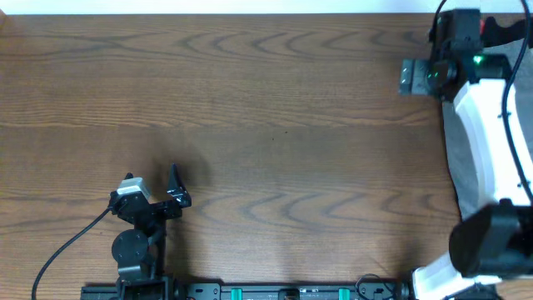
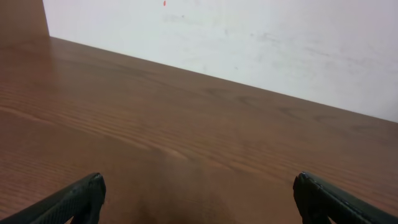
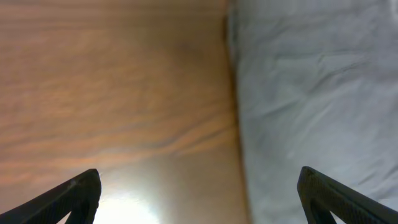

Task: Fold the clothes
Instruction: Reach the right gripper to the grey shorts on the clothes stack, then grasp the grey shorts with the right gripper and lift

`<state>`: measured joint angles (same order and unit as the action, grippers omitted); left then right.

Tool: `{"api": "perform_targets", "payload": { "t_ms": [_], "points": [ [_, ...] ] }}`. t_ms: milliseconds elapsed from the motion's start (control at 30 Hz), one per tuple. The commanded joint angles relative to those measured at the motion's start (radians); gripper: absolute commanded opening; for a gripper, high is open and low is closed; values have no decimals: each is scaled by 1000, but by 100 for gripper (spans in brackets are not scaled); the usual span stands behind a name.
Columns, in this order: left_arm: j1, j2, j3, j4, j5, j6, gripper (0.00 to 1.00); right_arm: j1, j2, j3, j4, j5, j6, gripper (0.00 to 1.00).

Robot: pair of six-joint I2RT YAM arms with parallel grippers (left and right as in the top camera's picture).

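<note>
My right gripper should continue to go down until its open fingers reach the cloth (image 3: 267,155), and then close. Its fingers are on both sides of the edge of the light grey shorts (image 3: 240,118).
The light grey shorts (image 1: 456,158) lie at the table's right edge, largely hidden under my right arm in the overhead view. In the right wrist view the grey cloth (image 3: 311,93) fills the right half, its edge running down the middle of the frame. My right gripper (image 3: 199,196) is open wide and empty. It hovers over that cloth edge, one finger over bare wood and the other over cloth; it shows at the far right of the overhead view (image 1: 410,77). My left gripper (image 2: 199,199) is open and empty over bare wood at the front left (image 1: 154,185), far from the shorts.
The brown wooden table (image 1: 266,108) spans the overhead view. A white wall (image 2: 249,37) rises behind the table's far edge in the left wrist view. The arm bases and a rail (image 1: 266,292) sit along the front edge.
</note>
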<state>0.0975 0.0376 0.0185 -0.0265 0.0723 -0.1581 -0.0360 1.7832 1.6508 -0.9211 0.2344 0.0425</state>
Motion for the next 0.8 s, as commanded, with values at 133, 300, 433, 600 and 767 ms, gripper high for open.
{"api": "perform_targets", "payload": {
  "t_ms": [133, 300, 433, 600, 767],
  "points": [
    [4, -1, -14, -37, 20, -3, 98, -43, 219, 129, 47, 314, -71, 99],
    [4, -1, -14, -37, 20, -3, 98, -46, 332, 130, 139, 388, -156, 99],
    [4, -1, -14, -37, 20, -3, 98, -58, 415, 130, 189, 425, -157, 99],
    [4, -1, -14, -37, 20, -3, 98, -69, 494, 130, 240, 470, -166, 99],
    [4, -1, -14, -37, 20, -3, 98, -71, 544, 130, 272, 473, -201, 94]
  ]
}}
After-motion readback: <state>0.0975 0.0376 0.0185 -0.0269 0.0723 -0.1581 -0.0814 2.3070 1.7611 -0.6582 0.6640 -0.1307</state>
